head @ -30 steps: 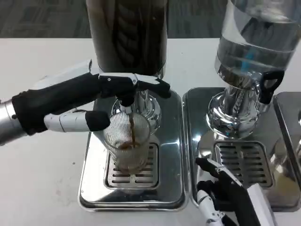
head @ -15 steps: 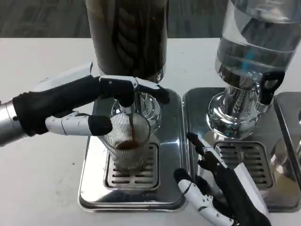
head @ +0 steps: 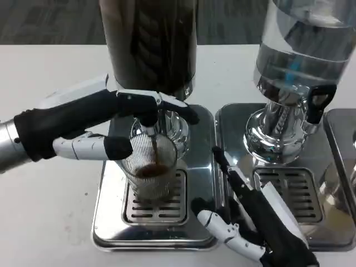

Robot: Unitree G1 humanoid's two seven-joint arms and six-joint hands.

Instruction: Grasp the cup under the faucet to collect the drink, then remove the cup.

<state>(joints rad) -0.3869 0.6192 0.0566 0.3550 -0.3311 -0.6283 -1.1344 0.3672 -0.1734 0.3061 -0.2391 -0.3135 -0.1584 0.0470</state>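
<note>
A thin dark stream (head: 155, 149) is still running into the cup, so the brown drink (head: 152, 171) will be deeper but still below the cup's rim when I take the cup away.
A ribbed clear cup (head: 149, 169) stands on the grille of the steel drip tray (head: 196, 183) under the faucet (head: 150, 121) of the dark drink dispenser (head: 149, 44). A thin dark stream runs into it and a little brown drink lies at the bottom. My left hand (head: 94, 119) reaches in from the left. Its fingers lie over the faucet's handle and its thumb rests against the cup's left side. My right hand (head: 253, 222) is at the lower right, fingers spread and holding nothing, its fingertips just right of the cup and apart from it.
A second dispenser (head: 300, 50) with clear liquid and a black tap (head: 318, 103) stands on the right over its own steel tray (head: 289, 194). The white table (head: 50, 222) lies bare to the left of the trays.
My right hand has risen from the bottom edge and moved left toward the cup, fingers spreading. The drink in the cup has risen slightly. The left hand has held still.
</note>
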